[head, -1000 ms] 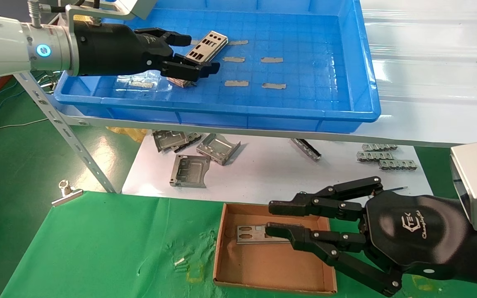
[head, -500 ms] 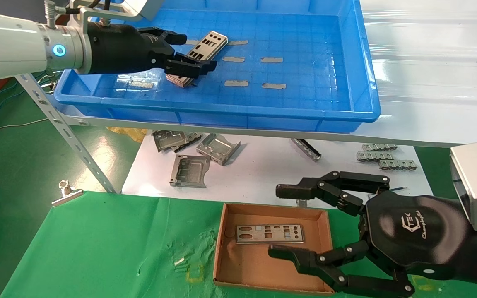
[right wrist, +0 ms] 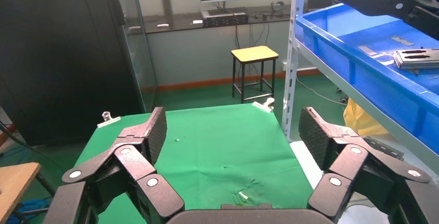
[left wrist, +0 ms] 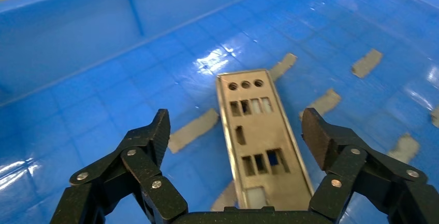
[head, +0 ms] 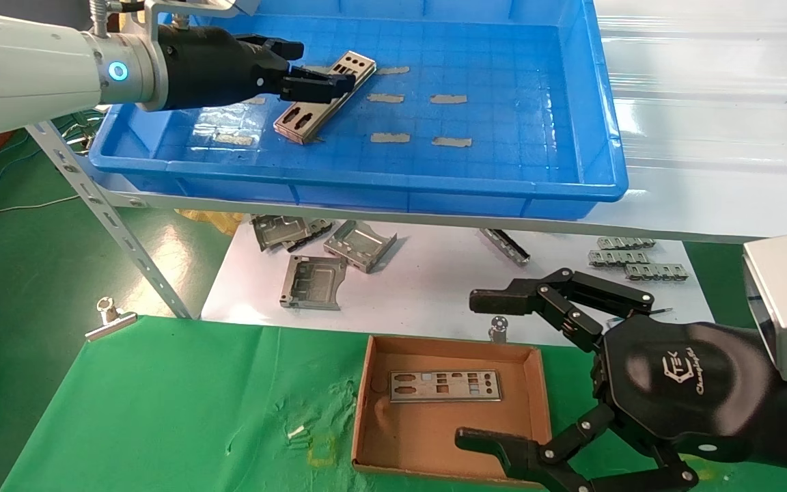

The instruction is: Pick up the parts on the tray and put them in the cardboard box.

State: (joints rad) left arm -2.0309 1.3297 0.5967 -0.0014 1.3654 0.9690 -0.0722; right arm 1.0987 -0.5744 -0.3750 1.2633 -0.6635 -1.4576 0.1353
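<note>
I should move my left gripper across to centre the silver plate (left wrist: 263, 131) before I close on its long edges (left wrist: 228, 136), because the plate lies off-centre between the gripper's open fingers.
One of the parts (head: 322, 96), a silver plate with cut-outs, lies slantwise on the floor of the blue tray (head: 393, 181). My left gripper (head: 318, 68) hovers just above it, open. In the left wrist view the plate (left wrist: 261, 141) lies between the spread fingers of the left gripper (left wrist: 236, 128), untouched. A second plate (head: 445, 386) lies flat in the cardboard box (head: 366, 410). My right gripper (head: 475, 370) hangs wide open over the box's right side, holding nothing. The right wrist view has the right gripper (right wrist: 233, 131) open over green cloth.
Grey tape strips (head: 451, 141) dot the tray floor. Folded metal brackets (head: 311, 280) and small connector pieces (head: 626, 256) lie on a white sheet below the tray shelf. A slanted shelf post (head: 106, 212) and a binder clip (head: 110, 318) stand at the cloth's left corner.
My right gripper opened wide in place, leaving the plate in the box. My left gripper moved toward the tray's back, uncovering more of the plate there.
</note>
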